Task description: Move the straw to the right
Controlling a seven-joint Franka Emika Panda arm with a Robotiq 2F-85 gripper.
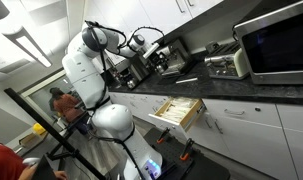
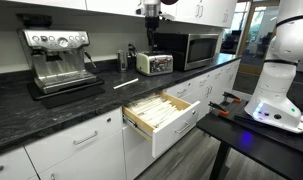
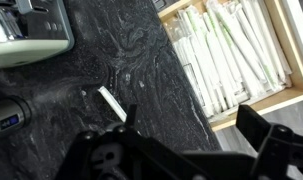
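Note:
Next, I turn my gripper to line up with the straw and centre it over the straw [image 2: 126, 84] before I lower it, because the straw lies slanted [image 3: 111, 103] beside one finger of my gripper.
A single white straw [image 3: 112, 103] lies on the black stone counter [image 3: 141, 50]; it also shows in an exterior view [image 2: 125, 83], just behind the open drawer. My gripper [image 3: 191, 120] is open and empty, high above the counter, with the straw below and beside one finger. In the exterior views the gripper hangs well above the counter [image 2: 149, 10] [image 1: 141, 45].
An open wooden drawer [image 2: 161, 112] [image 3: 287, 60] [image 1: 179, 110] full of white straws juts out below the counter. An espresso machine [image 2: 61, 55], a toaster [image 2: 154, 63] and a microwave [image 2: 186, 48] stand along the back. A person [image 1: 61, 100] stands behind the robot.

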